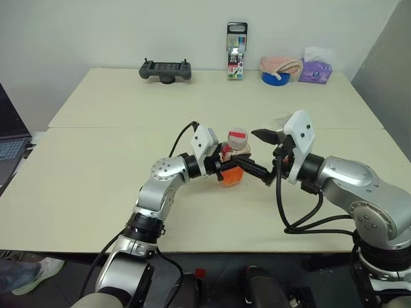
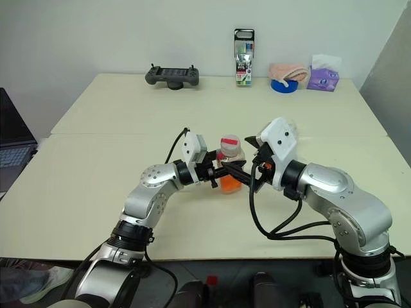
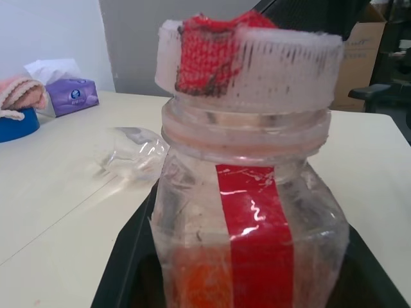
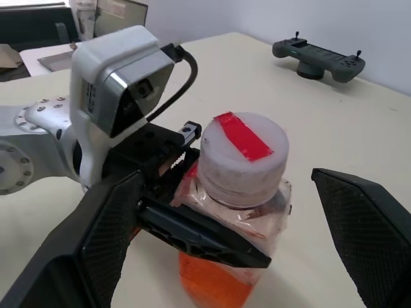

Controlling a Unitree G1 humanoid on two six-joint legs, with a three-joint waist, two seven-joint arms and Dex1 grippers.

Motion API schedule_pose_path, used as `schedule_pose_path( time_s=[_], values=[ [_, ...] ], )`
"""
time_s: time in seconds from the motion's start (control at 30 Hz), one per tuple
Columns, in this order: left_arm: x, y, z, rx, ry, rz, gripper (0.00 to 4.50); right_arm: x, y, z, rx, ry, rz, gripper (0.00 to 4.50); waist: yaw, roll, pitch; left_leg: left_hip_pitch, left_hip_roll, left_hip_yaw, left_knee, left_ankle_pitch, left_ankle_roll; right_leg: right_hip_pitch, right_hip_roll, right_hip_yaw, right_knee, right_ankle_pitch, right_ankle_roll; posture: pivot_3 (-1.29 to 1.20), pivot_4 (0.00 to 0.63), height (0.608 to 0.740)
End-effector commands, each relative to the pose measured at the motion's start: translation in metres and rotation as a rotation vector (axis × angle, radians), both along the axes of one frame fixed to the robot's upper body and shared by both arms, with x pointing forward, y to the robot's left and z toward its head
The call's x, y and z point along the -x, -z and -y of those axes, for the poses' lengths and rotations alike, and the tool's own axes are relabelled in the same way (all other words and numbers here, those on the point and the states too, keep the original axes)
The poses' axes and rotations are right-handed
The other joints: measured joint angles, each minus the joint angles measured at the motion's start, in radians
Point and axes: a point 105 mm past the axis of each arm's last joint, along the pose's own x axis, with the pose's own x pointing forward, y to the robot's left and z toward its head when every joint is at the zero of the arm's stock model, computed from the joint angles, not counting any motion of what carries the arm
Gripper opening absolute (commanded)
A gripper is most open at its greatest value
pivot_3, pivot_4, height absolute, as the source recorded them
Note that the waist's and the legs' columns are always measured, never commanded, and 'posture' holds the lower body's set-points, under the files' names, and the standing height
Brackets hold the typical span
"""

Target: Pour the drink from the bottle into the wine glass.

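The white cap's red strip (image 4: 244,136) runs over the edge of its top (image 4: 243,160) but ends on the cap's side, not joined to the bottle, so the cap will come away in one piece and leave the bottle's neck open when the robot removes it.
The bottle (image 1: 235,153) is small and clear, with a red label strip (image 3: 257,218) and a white cap with red on top (image 4: 243,149). It stands upright near the table's middle, with orange drink (image 1: 232,176) in its lower part. My left gripper (image 1: 262,174) reaches in from the left and is shut on the bottle's body. My right gripper (image 1: 267,154) is open just right of the bottle, its fingers (image 4: 103,237) on either side of the cap without touching it. The wine glass (image 3: 131,151) shows as a clear bowl on the table beyond the bottle, mostly hidden behind my right wrist.
Along the table's far edge are a black controller (image 1: 166,70), a tall marker pack (image 1: 236,51), a blue roll with pink cloth (image 1: 279,69) and a purple tissue box (image 1: 314,69). A laptop (image 1: 9,151) sits off the left edge.
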Motion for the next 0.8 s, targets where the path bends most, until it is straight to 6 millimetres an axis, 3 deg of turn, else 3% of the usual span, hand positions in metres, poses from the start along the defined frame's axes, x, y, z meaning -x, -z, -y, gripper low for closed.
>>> schedule_pose_path(
  time_s=[0.03, 0.47, 0.57, 0.77, 0.8],
  values=[
    [0.001, -0.018, 0.0, 0.026, 0.005, 0.076, 1.71, -0.003, -0.019, -0.001, -0.083, 0.046, 0.042, 4.5, -0.001, 0.0, 0.0, 0.0, 0.0, 0.0, 0.0, 0.0, 0.0, 0.0, 0.0, 0.0, 0.0, 0.0, 0.0, 0.0, 0.15, 0.74],
    [0.001, -0.016, 0.001, 0.011, 0.007, 0.085, 1.71, -0.009, -0.014, -0.016, -0.128, 0.083, -0.007, 4.5, 0.0, 0.0, 0.0, 0.0, 0.0, 0.0, 0.0, 0.0, 0.0, 0.0, 0.0, 0.0, 0.0, 0.001, -0.001, 0.0, 0.15, 0.74],
    [0.002, -0.017, 0.001, 0.013, 0.006, 0.085, 1.71, -0.011, -0.013, -0.019, -0.14, 0.093, -0.018, 3.9, 0.0, 0.0, 0.0, 0.0, 0.0, 0.0, 0.0, 0.0, 0.0, 0.0, 0.0, 0.0, 0.0, 0.0, -0.001, 0.0, 0.15, 0.74],
    [0.002, -0.016, 0.0, 0.011, 0.003, 0.083, 1.71, -0.014, -0.009, -0.023, -0.111, 0.105, -0.023, 1.81, 0.0, 0.0, 0.0, 0.0, 0.0, 0.0, 0.0, 0.0, 0.0, 0.0, 0.0, 0.0, 0.0, 0.001, -0.002, 0.0, 0.15, 0.74],
    [0.002, -0.016, 0.0, 0.01, 0.003, 0.084, 1.7, -0.015, -0.01, -0.023, -0.114, 0.106, -0.019, 1.79, 0.0, 0.0, 0.0, 0.0, 0.0, 0.0, 0.0, 0.0, 0.0, 0.0, 0.0, 0.0, 0.0, 0.001, -0.002, 0.0, 0.15, 0.74]
  ],
)
